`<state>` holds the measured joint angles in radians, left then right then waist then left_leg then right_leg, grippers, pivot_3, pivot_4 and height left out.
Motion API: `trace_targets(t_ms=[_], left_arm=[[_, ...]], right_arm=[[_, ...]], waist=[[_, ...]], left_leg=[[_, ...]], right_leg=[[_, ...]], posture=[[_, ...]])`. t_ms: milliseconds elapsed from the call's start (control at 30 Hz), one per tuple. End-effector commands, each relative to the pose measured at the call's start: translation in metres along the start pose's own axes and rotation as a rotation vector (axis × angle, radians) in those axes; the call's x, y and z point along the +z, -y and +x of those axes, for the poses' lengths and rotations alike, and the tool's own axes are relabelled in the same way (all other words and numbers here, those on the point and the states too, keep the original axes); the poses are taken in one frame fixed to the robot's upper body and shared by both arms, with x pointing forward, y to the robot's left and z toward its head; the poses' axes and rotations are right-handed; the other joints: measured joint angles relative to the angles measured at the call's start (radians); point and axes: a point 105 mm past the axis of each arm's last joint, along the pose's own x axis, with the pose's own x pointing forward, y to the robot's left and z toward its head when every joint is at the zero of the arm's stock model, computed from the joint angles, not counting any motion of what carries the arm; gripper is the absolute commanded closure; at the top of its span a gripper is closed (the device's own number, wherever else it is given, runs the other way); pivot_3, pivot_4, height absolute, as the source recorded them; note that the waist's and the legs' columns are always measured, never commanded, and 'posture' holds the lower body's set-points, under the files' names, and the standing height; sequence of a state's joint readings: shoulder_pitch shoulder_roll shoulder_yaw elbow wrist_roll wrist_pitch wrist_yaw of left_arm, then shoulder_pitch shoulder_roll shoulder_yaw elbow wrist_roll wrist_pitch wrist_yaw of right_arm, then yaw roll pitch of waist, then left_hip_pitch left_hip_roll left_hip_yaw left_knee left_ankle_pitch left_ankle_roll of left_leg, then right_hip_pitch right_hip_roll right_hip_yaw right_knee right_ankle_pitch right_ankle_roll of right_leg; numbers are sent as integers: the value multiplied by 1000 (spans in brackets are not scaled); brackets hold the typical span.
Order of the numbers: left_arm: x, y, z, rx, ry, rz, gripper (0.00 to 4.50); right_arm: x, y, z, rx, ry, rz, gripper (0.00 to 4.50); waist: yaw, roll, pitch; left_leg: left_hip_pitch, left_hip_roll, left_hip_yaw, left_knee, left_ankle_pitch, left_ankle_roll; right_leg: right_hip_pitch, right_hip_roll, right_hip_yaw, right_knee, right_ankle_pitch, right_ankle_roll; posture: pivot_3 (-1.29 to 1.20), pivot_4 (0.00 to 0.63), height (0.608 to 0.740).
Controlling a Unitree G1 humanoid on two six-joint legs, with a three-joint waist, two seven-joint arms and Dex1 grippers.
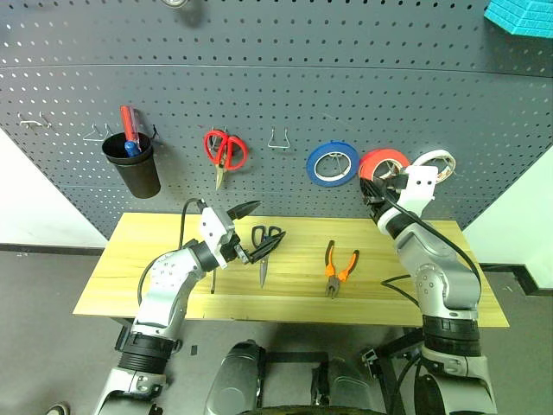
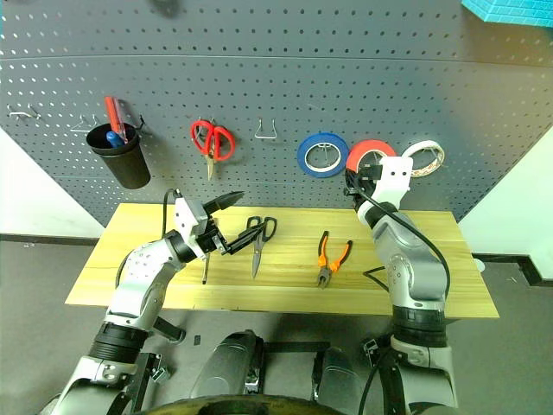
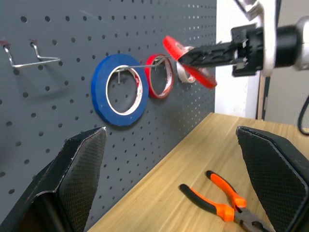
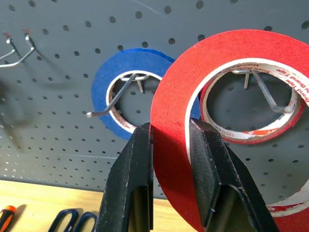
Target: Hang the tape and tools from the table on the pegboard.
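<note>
I should keep pushing the red tape toward the pegboard with my right gripper until the hook carries it, since the hook's end lines up with the red tape's hole.
My right gripper is shut on the lower rim of the red tape and holds it up close to the pegboard. The tape's hole faces a hook that carries a thin red-rimmed roll. On the table lie the dark-handled scissors and the orange-and-black pliers. My left gripper hovers open just left of the scissors, holding nothing. A thin dark shaft, seemingly the screwdriver's, pokes out beneath my left wrist.
A blue tape roll hangs left of the red tape. Further left are an empty wire hook, red-handled scissors and a black cup with pens. My right arm's cable hangs above the table's right part.
</note>
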<state>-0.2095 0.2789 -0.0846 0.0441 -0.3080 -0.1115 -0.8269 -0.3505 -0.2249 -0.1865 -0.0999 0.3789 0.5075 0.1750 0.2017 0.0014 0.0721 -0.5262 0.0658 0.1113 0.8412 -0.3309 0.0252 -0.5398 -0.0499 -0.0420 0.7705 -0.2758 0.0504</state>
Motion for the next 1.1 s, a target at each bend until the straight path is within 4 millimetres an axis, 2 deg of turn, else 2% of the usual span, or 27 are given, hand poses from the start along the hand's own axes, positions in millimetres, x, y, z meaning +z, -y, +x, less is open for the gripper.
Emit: trace_targets(t_ms=[33,600,733,767,1067,1100], left_arm=[[16,-2,1,4,54,35,0],[16,-4,-3,19,35,43,0],[17,-4,-3,21,38,44,0],[17,-4,-3,21,38,44,0],[18,-3,-4,26,39,41,0],[17,-3,-4,26,39,41,0]], right_arm=[[12,-4,9,22,59,-15,3815],[-14,18,25,-51,-38,-38,3816],[-15,22,25,-67,-40,-25,3816],[-15,22,25,-70,-39,-22,3061],[-17,24,24,-81,-50,-40,80],[-17,24,24,-83,-50,-42,16]], waist=[[0,0,0],[3,0,-1],[4,-1,-2],[4,-1,-2],[4,-1,-2],[4,-1,-2]], left_leg=[[0,0,0,0,0,0],[2,0,0,0,0,0],[2,0,0,0,0,0],[2,0,0,0,0,0],[2,0,0,1,0,0],[2,0,0,1,0,0]], right_leg=[[0,0,0,0,0,0],[1,0,0,1,0,0],[2,0,0,1,0,0],[2,0,0,1,0,0],[2,0,0,1,0,0],[2,0,0,1,0,0]], posture=[[309,48,657],[324,54,657],[323,54,657],[323,54,657],[324,58,657],[324,58,657]])
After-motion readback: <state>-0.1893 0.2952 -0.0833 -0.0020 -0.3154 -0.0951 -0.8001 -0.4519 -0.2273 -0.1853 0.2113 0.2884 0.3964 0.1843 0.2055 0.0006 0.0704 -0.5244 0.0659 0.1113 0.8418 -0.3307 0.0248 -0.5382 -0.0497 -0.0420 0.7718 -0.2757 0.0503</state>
